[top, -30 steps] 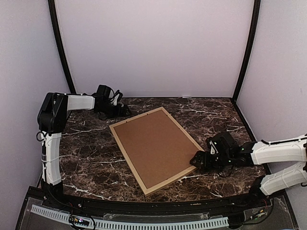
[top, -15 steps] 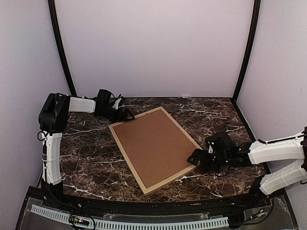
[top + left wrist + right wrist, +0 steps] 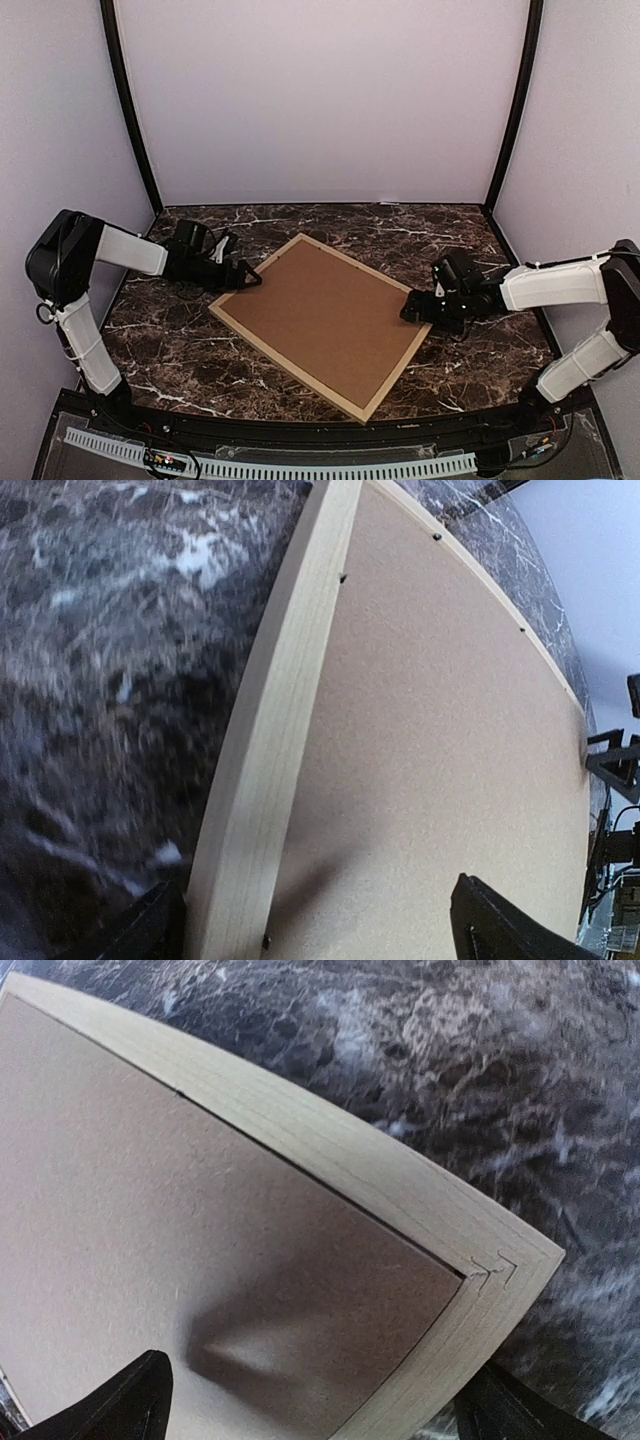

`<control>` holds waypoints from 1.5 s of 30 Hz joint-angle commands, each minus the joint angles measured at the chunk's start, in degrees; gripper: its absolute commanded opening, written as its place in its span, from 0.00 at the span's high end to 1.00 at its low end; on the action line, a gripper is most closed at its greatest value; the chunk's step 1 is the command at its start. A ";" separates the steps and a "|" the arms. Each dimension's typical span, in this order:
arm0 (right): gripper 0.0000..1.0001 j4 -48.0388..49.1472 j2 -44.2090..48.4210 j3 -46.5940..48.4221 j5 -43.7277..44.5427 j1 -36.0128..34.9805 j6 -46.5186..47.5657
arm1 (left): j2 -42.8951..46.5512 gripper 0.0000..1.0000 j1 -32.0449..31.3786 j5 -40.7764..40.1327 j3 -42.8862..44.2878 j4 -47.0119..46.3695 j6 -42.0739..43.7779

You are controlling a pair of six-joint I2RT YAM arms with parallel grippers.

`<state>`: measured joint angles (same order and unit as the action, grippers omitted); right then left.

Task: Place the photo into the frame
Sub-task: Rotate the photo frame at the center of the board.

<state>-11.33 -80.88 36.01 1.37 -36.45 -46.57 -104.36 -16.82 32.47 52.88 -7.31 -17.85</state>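
The frame sits at a slant with a corner (image 3: 364, 414) toward the front edge, so the robot's left gripper should first pull the short rail (image 3: 272, 260) closer to turn the frame square.
The frame (image 3: 290, 362) of light wood lies flat on the dark marble table, back side up, with a brown backing board (image 3: 320, 320) filling it. The photo is not in view. My left gripper (image 3: 240, 280) is open at the frame's left corner. In the left wrist view it (image 3: 315, 920) straddles the wooden rail (image 3: 280, 730), one finger over the table and one over the board (image 3: 440, 730). My right gripper (image 3: 412, 308) is open at the right corner. In the right wrist view it (image 3: 320, 1390) straddles that corner's rail (image 3: 350, 1160).
Pale walls close the table at the back and sides, with black posts (image 3: 128, 110) in the back corners. Both arm bases stand at the near edge. A white perforated strip (image 3: 300, 468) runs along the front.
The frame has swung counterclockwise on the table, its long side now lying flatter. My left gripper came nearer and leftward with its corner. My right gripper moved farther back with the right corner.
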 commanded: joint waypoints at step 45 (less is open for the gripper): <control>0.02 -13.24 3.09 5.03 7.21 9.90 21.41 | 19.96 0.01 -13.26 -19.76 -8.56 15.21 -4.95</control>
<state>-24.56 -79.15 41.80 7.62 -27.14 -24.69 -84.99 -31.70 10.46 44.88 7.64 -22.20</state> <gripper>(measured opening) 0.980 0.989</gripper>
